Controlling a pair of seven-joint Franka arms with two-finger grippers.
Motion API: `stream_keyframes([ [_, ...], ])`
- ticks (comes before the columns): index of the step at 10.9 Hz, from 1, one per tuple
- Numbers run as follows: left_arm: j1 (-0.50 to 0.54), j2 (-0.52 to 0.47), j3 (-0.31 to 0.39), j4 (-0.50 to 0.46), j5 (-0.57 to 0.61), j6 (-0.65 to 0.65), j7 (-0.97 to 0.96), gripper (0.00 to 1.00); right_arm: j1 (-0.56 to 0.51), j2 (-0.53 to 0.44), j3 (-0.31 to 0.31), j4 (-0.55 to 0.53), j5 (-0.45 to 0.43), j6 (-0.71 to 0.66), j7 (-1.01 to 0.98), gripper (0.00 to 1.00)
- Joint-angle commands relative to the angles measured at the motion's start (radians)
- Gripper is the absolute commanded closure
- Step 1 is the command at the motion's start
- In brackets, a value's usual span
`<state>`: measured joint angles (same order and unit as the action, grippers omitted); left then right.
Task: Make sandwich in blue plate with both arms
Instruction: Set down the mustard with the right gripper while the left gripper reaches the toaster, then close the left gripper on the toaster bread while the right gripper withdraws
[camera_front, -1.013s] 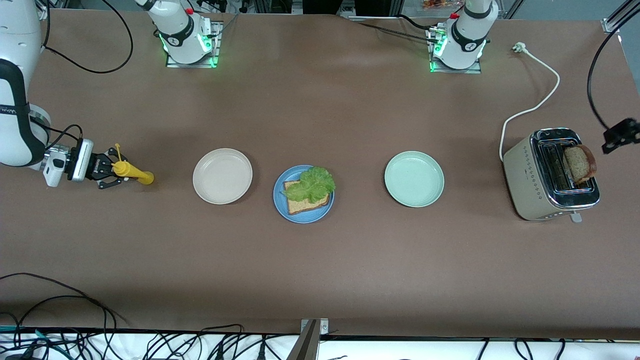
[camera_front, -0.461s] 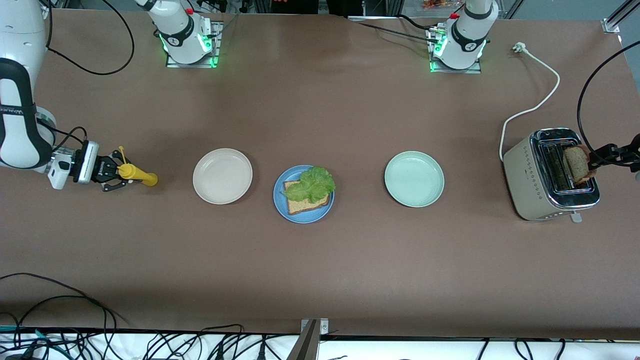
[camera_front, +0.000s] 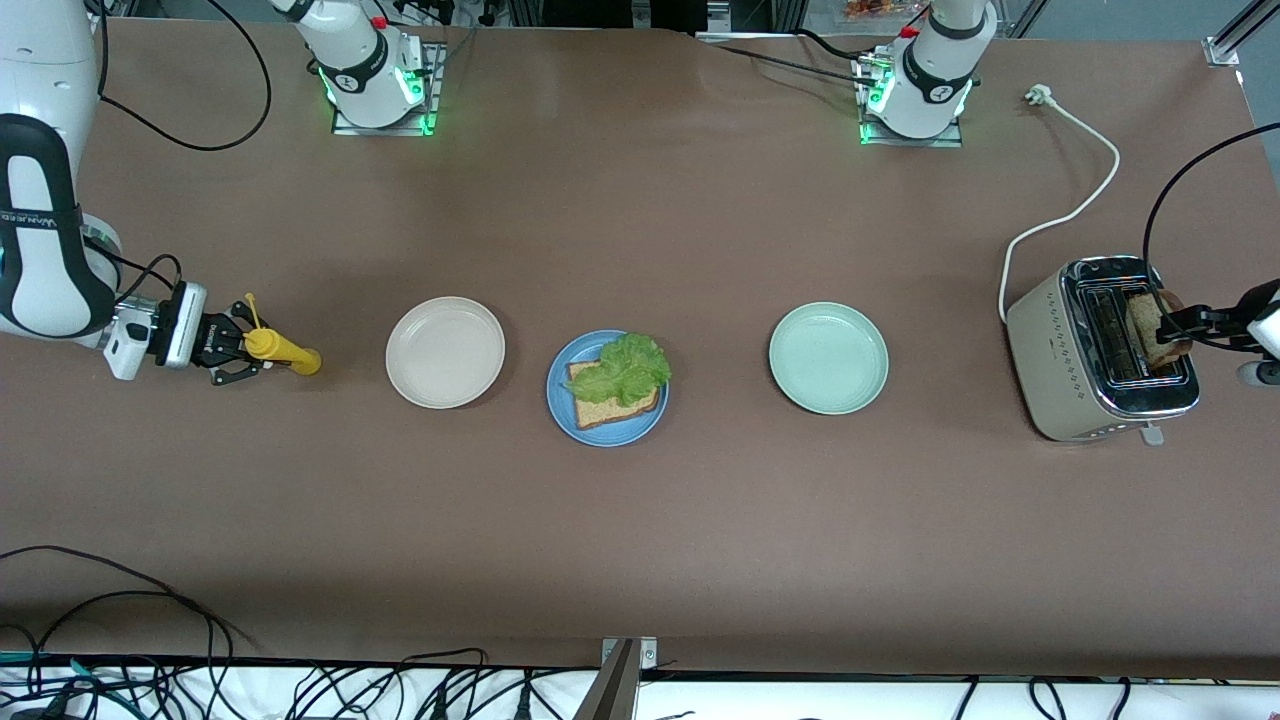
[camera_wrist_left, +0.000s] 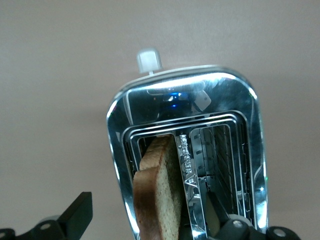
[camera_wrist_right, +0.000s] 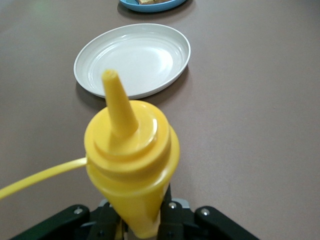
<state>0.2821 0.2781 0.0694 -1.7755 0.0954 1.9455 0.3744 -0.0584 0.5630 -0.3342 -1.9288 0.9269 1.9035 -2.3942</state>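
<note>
A dark gap (camera_wrist_left: 185, 212) can be seen beside the bread slice (camera_front: 1155, 331) in the toaster slot, so the slice will come out freely and the toaster will stay in place when I lift.
The blue plate (camera_front: 610, 432) sits mid-table with one brown bread slice (camera_front: 598, 409) on it and a ruffled lettuce leaf (camera_front: 631, 367) on top. A second bread slice (camera_front: 1146, 328) (camera_wrist_left: 157, 192) stands up out of the slot of the toaster (camera_front: 1060, 350) (camera_wrist_left: 240, 120) at the left arm's end. My left gripper (camera_front: 1173, 324) (camera_wrist_left: 155, 225) is open, one finger on each side of that slice with gaps showing. At the right arm's end, my right gripper (camera_front: 238, 346) (camera_wrist_right: 142, 222) is shut on a yellow squeeze bottle (camera_front: 285, 351) (camera_wrist_right: 130, 150), held sideways low over the table.
A cream plate (camera_front: 445, 352) (camera_wrist_right: 132, 57) lies between the bottle and the blue plate. A mint-green plate (camera_front: 828, 358) lies between the blue plate and the toaster. The toaster's white cord (camera_front: 1085, 205) runs toward the left arm's base. Cables (camera_front: 120, 600) trail along the table edge nearest the camera.
The left gripper has come down from above the table's end to straddle the slice in the toaster. The right gripper has carried the yellow bottle a little toward the cream plate.
</note>
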Motion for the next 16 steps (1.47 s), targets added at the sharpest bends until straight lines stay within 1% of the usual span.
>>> stream_keyframes([
  [1, 0.005, 0.001, -0.006, -0.028, 0.024, -0.009, 0.012, 0.04, 0.005, -0.043, 0.003, -0.042, 0.003, 0.014, -0.007, 0.00],
  [2, 0.006, 0.001, -0.005, -0.036, 0.024, -0.022, 0.014, 0.04, 0.005, -0.061, 0.001, -0.044, -0.003, 0.012, -0.006, 0.00],
  [4, 0.006, 0.001, -0.005, -0.058, 0.024, -0.023, 0.011, 0.04, 0.003, -0.107, -0.005, -0.044, -0.045, 0.005, 0.001, 0.00],
  [5, 0.006, 0.000, -0.005, -0.067, 0.024, -0.032, 0.009, 0.04, 0.000, -0.113, -0.015, -0.042, -0.055, 0.003, 0.001, 0.00],
  [6, 0.006, 0.000, -0.005, -0.067, 0.024, -0.043, 0.015, 0.12, 0.000, -0.118, -0.034, -0.042, -0.075, 0.003, 0.001, 0.00],
  [7, 0.006, -0.003, -0.005, -0.064, 0.024, -0.045, 0.012, 0.23, -0.003, -0.139, -0.060, -0.041, -0.095, 0.003, 0.001, 0.00],
  [8, 0.006, -0.005, -0.005, -0.058, 0.024, -0.055, 0.009, 0.30, -0.003, -0.173, -0.090, -0.035, -0.138, 0.003, 0.015, 0.00],
  [10, 0.006, -0.014, -0.002, -0.053, 0.026, -0.078, 0.012, 0.31, -0.004, -0.245, -0.140, -0.032, -0.258, 0.003, 0.203, 0.00],
  [11, 0.006, -0.019, -0.002, -0.044, 0.026, -0.101, 0.026, 0.37, -0.003, -0.271, -0.150, -0.030, -0.304, 0.003, 0.289, 0.00],
  [12, 0.006, -0.022, 0.000, -0.039, 0.026, -0.117, 0.064, 0.46, -0.001, -0.296, -0.154, -0.029, -0.344, 0.002, 0.385, 0.00],
  [13, 0.006, -0.034, 0.006, -0.038, 0.026, -0.118, 0.081, 0.52, 0.000, -0.328, -0.154, -0.029, -0.379, 0.003, 0.503, 0.00],
  [14, 0.006, -0.037, 0.006, -0.038, 0.026, -0.132, 0.083, 0.60, 0.005, -0.343, -0.154, -0.015, -0.431, -0.001, 0.588, 0.00],
  [15, 0.006, -0.037, 0.007, -0.039, 0.026, -0.135, 0.083, 0.68, 0.008, -0.354, -0.154, -0.007, -0.462, -0.018, 0.684, 0.00],
  [16, 0.006, -0.036, 0.010, -0.041, 0.026, -0.135, 0.084, 0.69, 0.020, -0.377, -0.152, -0.006, -0.514, -0.023, 0.808, 0.00],
])
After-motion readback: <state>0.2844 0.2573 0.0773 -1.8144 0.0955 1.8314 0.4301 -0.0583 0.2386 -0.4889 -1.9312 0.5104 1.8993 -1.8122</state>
